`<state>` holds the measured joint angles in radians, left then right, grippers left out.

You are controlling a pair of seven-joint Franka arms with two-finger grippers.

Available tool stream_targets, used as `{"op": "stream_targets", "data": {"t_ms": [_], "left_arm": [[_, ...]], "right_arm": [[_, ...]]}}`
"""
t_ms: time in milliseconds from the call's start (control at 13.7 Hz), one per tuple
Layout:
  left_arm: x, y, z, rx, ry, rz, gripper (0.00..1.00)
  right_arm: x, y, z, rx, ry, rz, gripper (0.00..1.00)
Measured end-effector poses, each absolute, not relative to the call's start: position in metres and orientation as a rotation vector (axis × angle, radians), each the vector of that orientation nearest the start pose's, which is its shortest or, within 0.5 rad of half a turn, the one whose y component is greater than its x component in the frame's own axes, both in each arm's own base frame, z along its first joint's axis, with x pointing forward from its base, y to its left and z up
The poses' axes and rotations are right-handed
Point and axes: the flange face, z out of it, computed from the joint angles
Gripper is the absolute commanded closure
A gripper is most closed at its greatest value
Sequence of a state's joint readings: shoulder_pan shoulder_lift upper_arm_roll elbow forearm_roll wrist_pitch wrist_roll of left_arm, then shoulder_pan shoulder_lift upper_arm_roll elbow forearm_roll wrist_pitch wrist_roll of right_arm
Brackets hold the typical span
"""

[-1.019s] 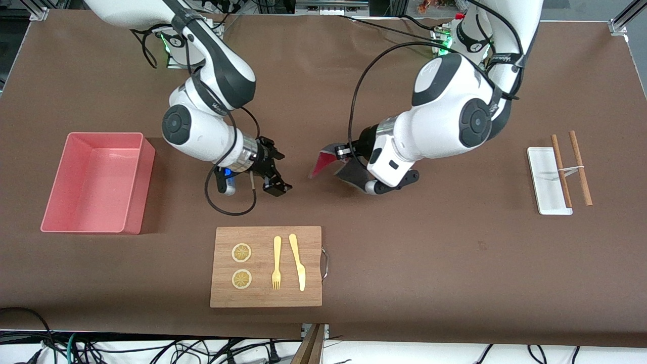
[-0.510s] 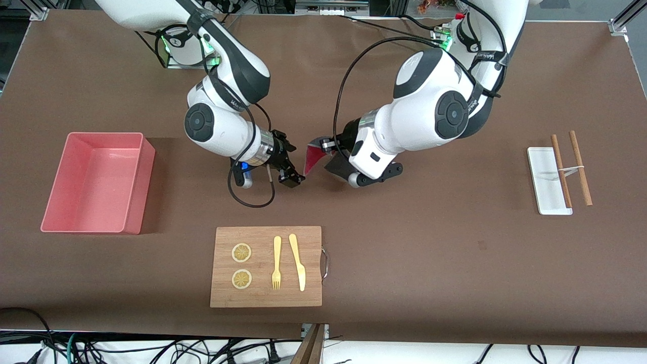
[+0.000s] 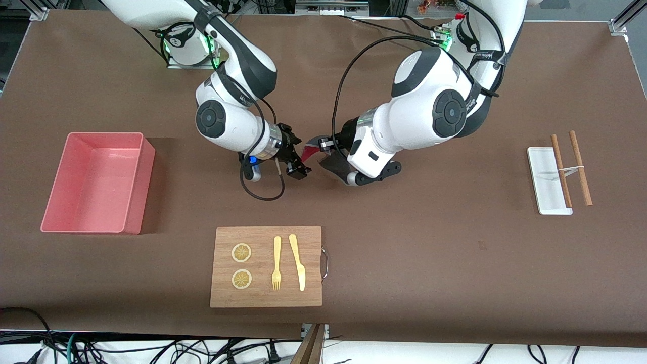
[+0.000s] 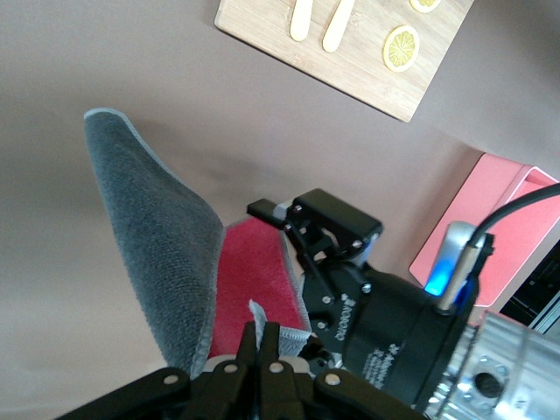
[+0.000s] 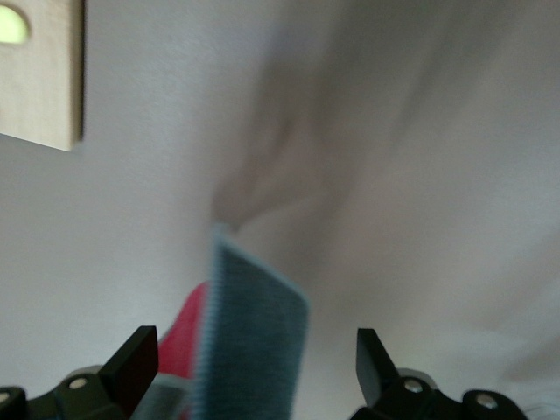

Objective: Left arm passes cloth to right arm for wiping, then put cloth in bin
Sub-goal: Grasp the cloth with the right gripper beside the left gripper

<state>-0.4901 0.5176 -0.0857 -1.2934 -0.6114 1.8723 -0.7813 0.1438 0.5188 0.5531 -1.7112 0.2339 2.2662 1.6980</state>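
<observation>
The cloth (image 3: 336, 164) will sag in a loose curl when the robot carries it, because the red-pink bottom side (image 3: 310, 151) shows a little behind the cloth's folded dark grey edge.
My left gripper (image 3: 326, 146) is shut on the edge of the cloth (image 3: 329, 163), dark grey with a red-pink underside, and holds it above the middle of the table. In the left wrist view the cloth (image 4: 166, 254) hangs folded from my shut jaws (image 4: 269, 331). My right gripper (image 3: 299, 157) is open, with its fingers on either side of the cloth's hanging end. In the right wrist view the cloth (image 5: 249, 341) stands between the spread fingertips (image 5: 136, 359). The pink bin (image 3: 96, 181) sits empty toward the right arm's end of the table.
A wooden board (image 3: 266, 266) with two lemon slices, a yellow fork and a yellow knife lies nearer to the front camera than the grippers. A white tray (image 3: 548, 180) with two brown sticks lies toward the left arm's end.
Both arms have moved toward each other over the table's middle. My right gripper has come up to the cloth until its open fingers straddle the hanging end.
</observation>
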Motion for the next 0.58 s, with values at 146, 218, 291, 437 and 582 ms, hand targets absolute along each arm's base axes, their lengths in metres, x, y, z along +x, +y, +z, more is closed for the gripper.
{"op": "stream_targets", "data": {"t_ms": [146, 218, 291, 437, 582], "left_arm": [[0.587, -0.415, 0.471, 2.525, 0.499, -0.461, 1.00], [0.588, -0.414, 0.471, 2.525, 0.501, -0.460, 1.00], [0.589, -0.414, 0.471, 2.525, 0.503, -0.459, 1.00], [0.589, -0.413, 0.471, 2.524, 0.505, -0.458, 1.00], [0.589, -0.413, 0.472, 2.524, 0.505, -0.458, 1.00]], "right_arm": [[0.529, 0.410, 0.331, -2.352, 1.616, 0.573, 0.28], [0.525, 0.412, 0.327, -2.362, 1.616, 0.583, 0.49], [0.521, 0.412, 0.323, -2.370, 1.617, 0.590, 0.68], [0.518, 0.413, 0.319, -2.378, 1.617, 0.597, 1.00], [0.515, 0.416, 0.321, -2.381, 1.608, 0.601, 1.00]]}}
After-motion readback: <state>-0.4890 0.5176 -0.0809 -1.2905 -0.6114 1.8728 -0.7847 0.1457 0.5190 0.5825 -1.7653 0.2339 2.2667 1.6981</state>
